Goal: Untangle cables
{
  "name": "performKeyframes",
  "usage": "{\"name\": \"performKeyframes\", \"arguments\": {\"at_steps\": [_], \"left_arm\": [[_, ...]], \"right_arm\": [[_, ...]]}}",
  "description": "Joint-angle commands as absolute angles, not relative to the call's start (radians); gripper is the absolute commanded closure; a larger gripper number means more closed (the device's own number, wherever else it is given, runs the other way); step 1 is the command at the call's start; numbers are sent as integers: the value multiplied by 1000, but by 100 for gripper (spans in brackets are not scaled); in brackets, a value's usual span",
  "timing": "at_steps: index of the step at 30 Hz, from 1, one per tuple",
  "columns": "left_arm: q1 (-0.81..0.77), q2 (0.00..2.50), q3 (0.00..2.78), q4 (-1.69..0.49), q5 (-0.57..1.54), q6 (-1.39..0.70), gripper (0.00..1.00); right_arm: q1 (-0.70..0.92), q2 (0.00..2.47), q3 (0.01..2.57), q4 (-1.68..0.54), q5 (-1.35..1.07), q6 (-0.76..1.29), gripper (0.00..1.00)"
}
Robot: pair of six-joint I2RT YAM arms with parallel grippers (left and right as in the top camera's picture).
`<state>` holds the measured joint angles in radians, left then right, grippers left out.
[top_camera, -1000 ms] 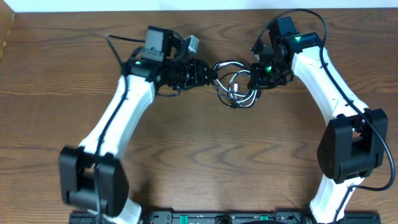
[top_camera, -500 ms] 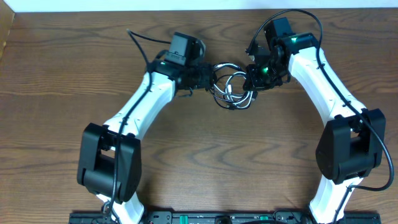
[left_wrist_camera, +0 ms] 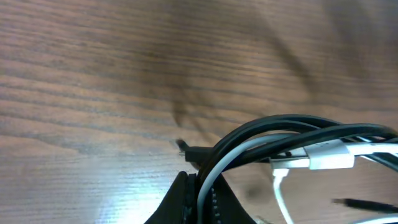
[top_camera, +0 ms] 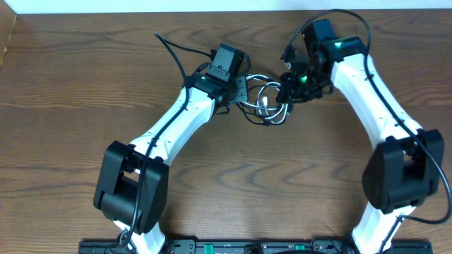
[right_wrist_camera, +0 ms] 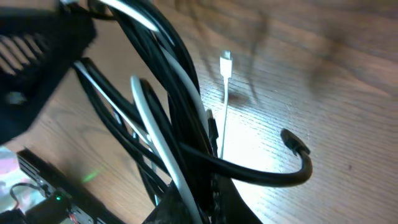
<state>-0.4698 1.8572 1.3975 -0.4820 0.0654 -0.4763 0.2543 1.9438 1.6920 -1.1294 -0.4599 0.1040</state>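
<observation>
My right fingers pinch black and white cords together (right_wrist_camera: pixel 180 127); I should set the coil down and grip only the black cord at its edge.
The cables (top_camera: pixel 267 101), one white and one black, form a small coil at the back middle of the wooden table. My left gripper (top_camera: pixel 240 90) is shut on the coil's left side; in the left wrist view the white cord (left_wrist_camera: pixel 261 149) and black cord (left_wrist_camera: pixel 292 124) run between my fingers (left_wrist_camera: pixel 200 198), and a white plug (left_wrist_camera: pixel 329 155) shows to the right. My right gripper (top_camera: pixel 286 90) is shut on the coil's right side; in the right wrist view the cords (right_wrist_camera: pixel 174 106) pass through my fingers (right_wrist_camera: pixel 199 198), with a white plug end (right_wrist_camera: pixel 226 63) and a black plug end (right_wrist_camera: pixel 293 142) hanging free.
Thick black robot wires arch over the right arm (top_camera: pixel 353 63) and trail behind the left arm (top_camera: pixel 176 113). The table's back edge (top_camera: pixel 212 11) lies just beyond the coil. Bare wood extends in front of the cables (top_camera: pixel 268 176).
My left arm has swung right and its gripper has stayed at the coil's left side. The right gripper has stayed in place, and the coil looks about the same.
</observation>
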Motion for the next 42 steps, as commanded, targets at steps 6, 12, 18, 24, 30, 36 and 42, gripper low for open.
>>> {"name": "performKeyframes", "arguments": {"at_steps": [6,12,18,24,30,36,42], "left_arm": [[-467,1657,1411,-548,296,-389,93],[-467,1572,1411,-593,506,-272,93],[-467,1505,1411,-595,569,-194,93],[-455,1536,1411,-703,443,-199,93],[-455,1531,1411,-640,442,-237,93],[-455,1434,1411,-570,467,-229,93],[-455,1420,1411,-571,489,-229,93]], "right_arm": [[110,1858,1687,-1171,-408,187,99],[68,1858,1686,-1171,-374,186,99],[65,1859,1687,-1149,-373,187,99],[65,1858,1687,-1144,-583,118,99],[65,1858,1686,-1158,-573,119,99],[69,1859,1686,-1160,-396,209,98],[75,1849,1689,-1132,-533,113,71]]}}
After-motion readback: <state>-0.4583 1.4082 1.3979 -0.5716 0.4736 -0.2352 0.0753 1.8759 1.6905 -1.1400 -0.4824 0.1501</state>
